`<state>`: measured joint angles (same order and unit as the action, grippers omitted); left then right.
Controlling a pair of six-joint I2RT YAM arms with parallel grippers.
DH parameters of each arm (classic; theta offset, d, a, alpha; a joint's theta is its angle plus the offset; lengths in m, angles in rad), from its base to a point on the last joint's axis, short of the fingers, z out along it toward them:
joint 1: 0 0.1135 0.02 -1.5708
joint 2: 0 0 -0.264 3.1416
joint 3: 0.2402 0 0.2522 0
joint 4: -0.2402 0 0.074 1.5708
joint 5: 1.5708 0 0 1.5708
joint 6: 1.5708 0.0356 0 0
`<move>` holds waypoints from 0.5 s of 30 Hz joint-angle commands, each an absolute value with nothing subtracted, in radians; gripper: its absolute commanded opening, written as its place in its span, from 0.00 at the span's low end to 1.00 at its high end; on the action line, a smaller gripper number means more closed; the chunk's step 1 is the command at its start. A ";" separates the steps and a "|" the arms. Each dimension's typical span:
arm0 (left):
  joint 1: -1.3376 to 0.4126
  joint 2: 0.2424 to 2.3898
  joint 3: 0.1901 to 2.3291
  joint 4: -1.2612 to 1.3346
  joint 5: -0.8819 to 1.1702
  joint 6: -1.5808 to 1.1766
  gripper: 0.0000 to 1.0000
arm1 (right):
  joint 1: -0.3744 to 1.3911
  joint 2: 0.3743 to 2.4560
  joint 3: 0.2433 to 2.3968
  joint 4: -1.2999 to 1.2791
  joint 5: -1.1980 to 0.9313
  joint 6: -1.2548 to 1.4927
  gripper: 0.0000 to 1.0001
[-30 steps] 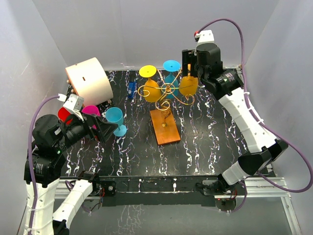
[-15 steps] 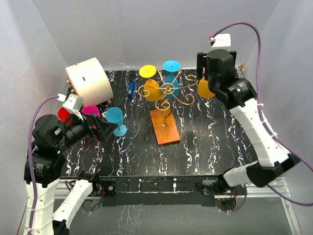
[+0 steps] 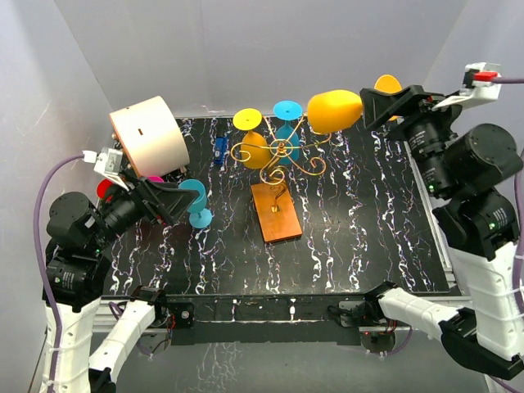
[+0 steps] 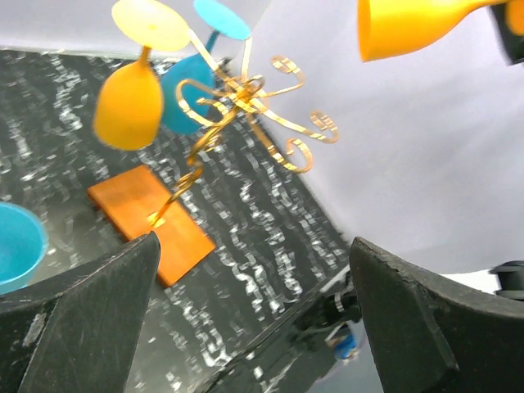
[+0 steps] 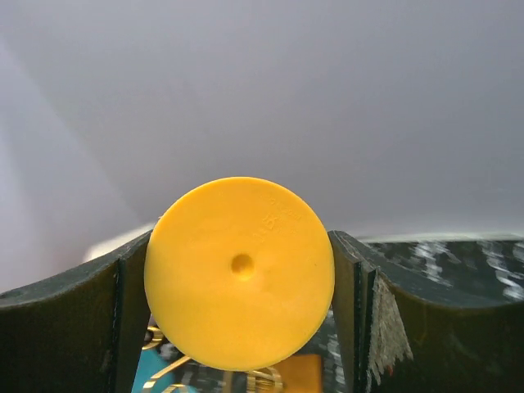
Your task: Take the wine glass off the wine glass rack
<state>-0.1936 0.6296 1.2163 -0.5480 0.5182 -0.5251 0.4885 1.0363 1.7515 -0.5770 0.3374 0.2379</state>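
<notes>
My right gripper has the orange wine glass by its stem end, far away from the standing glasses (image 3: 197, 205), so next I pass its bowl (image 3: 332, 112) to my left gripper.
The wine glass rack (image 3: 280, 155) is a gold wire stand on an orange-brown wooden base (image 3: 276, 211) at mid table. A yellow-orange glass (image 3: 255, 149) and a blue glass (image 3: 286, 131) hang on it. My right gripper (image 3: 391, 100) is shut on the stem end of an orange wine glass (image 3: 334, 110), held sideways, high above and right of the rack, clear of the arms. In the right wrist view its round foot (image 5: 239, 273) fills the gap between the fingers. My left gripper (image 3: 170, 205) is open and empty at the left. The left wrist view shows the rack (image 4: 246, 115) and the held glass (image 4: 409, 29).
A cream cylinder (image 3: 150, 135) lies at the back left. Pink (image 3: 152, 182) and red (image 3: 105, 190) glasses and an upright blue glass (image 3: 195, 203) stand by my left gripper. A small blue object (image 3: 220, 150) lies behind them. White walls close in the table.
My right arm has pulled the orange glass off the rack's right arm, raised it high to the right and tipped it sideways. My left gripper has shifted slightly.
</notes>
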 commanded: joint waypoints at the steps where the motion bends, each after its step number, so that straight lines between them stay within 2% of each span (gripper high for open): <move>1: -0.198 0.614 1.154 -0.256 0.629 -0.776 0.99 | 0.485 1.032 1.724 -0.380 0.031 0.450 0.64; 8: -0.198 0.615 0.971 0.322 0.711 -1.183 0.99 | 0.486 1.060 1.589 -0.087 -0.294 0.806 0.63; 12: -0.197 0.617 0.935 0.405 0.699 -1.249 0.99 | 0.486 1.120 1.470 0.175 -0.486 1.071 0.59; 15: -0.197 0.612 0.929 0.389 0.694 -1.250 0.98 | 0.509 1.156 1.401 0.307 -0.529 1.183 0.58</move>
<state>-0.1940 0.6270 0.9268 0.2428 0.6708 -1.1606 0.4892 1.1175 1.4673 0.0048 -0.3557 0.9184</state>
